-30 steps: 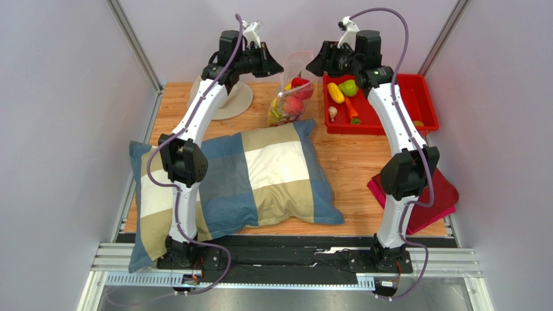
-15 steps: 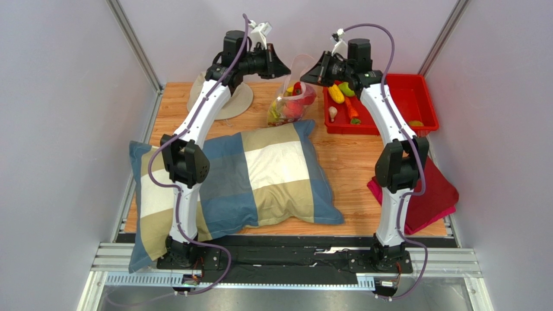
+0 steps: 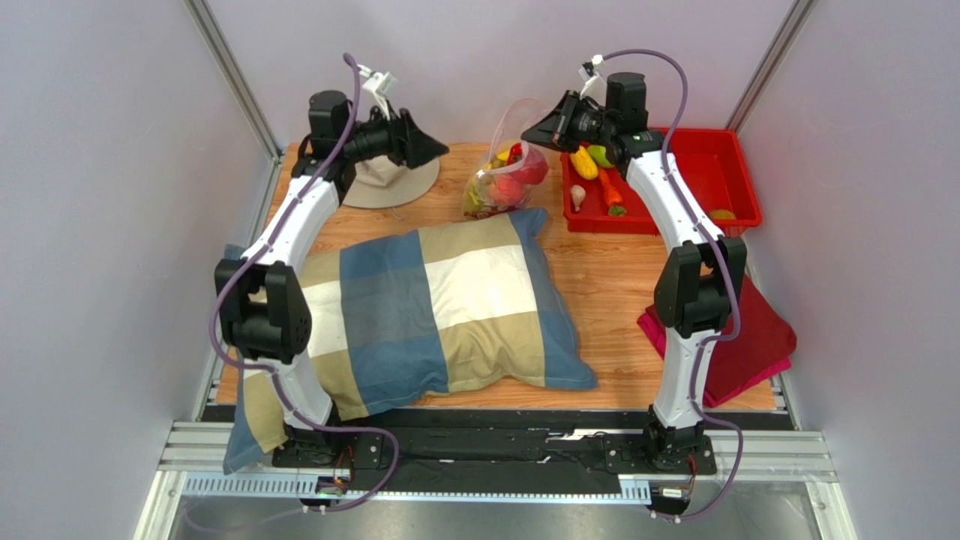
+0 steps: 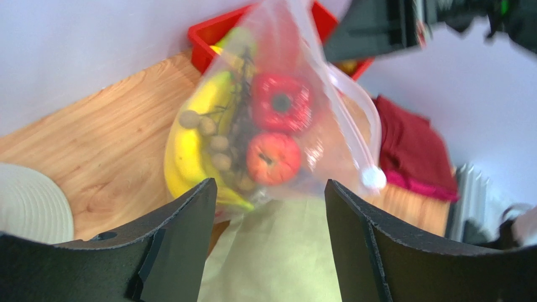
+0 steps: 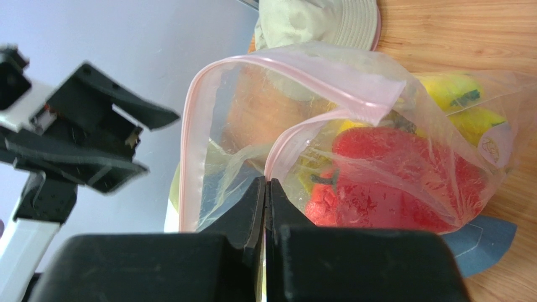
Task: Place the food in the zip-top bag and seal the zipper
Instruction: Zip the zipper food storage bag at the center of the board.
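Observation:
My gripper will pull along a white slider (image 4: 373, 178) that sits at the end of the pink zipper, so the bag's opening (image 3: 521, 122) will close behind the slider.
The zip-top bag (image 3: 504, 180) stands at the back of the table, its mouth lifted. Through its clear wall I see bananas (image 4: 189, 145), a red pepper (image 4: 281, 102), an apple (image 4: 272, 157) and a tan bunch. My right gripper (image 3: 540, 128) is shut on the bag's mouth edge, with the pink zipper (image 5: 328, 78) running into its jaws (image 5: 266, 184). The mouth gapes open. My left gripper (image 3: 435, 146) is open and empty, left of the bag and above the hat; in its wrist view (image 4: 271, 195) the bag lies ahead, untouched. More food (image 3: 583, 161) lies in the tray.
A red tray (image 3: 699, 180) at the back right holds a yellow piece, a green piece (image 3: 605, 152) and a carrot (image 3: 610, 188). A beige hat (image 3: 389, 180) lies back left. A checked pillow (image 3: 440, 304) fills the middle. A red cloth (image 3: 749, 338) lies at the right.
My left gripper opened, let go of the bag and swung left over the hat. My right gripper closed on the bag's mouth edge and stays there holding it up.

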Robot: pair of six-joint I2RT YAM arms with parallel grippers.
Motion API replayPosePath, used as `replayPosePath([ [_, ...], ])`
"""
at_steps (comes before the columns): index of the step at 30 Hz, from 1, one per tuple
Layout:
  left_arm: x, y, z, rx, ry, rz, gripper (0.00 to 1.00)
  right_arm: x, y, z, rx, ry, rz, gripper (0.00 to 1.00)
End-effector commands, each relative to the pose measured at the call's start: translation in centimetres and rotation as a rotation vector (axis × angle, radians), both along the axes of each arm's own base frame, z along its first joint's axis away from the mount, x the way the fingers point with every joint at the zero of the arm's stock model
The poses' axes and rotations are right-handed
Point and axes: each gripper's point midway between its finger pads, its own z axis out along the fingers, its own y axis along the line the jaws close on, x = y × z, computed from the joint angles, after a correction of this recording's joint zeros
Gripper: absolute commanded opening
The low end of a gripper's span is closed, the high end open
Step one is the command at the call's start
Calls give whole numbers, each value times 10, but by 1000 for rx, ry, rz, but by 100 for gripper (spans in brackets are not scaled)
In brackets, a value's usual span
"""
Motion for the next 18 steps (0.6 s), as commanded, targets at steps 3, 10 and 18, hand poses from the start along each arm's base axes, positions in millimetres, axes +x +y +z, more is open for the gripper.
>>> replayPosePath([
  [3,-49,-25,-4,213,-498,-177,72,-11,-1,53,58,-109,12,0],
  [10,-62,-66,-22,239,-707,-242,72,-7,0,57,58,-125,9,0],
  [18,-19,-85,-18,209,-750,-112,55,-8,0,53,55,-116,19,0],
])
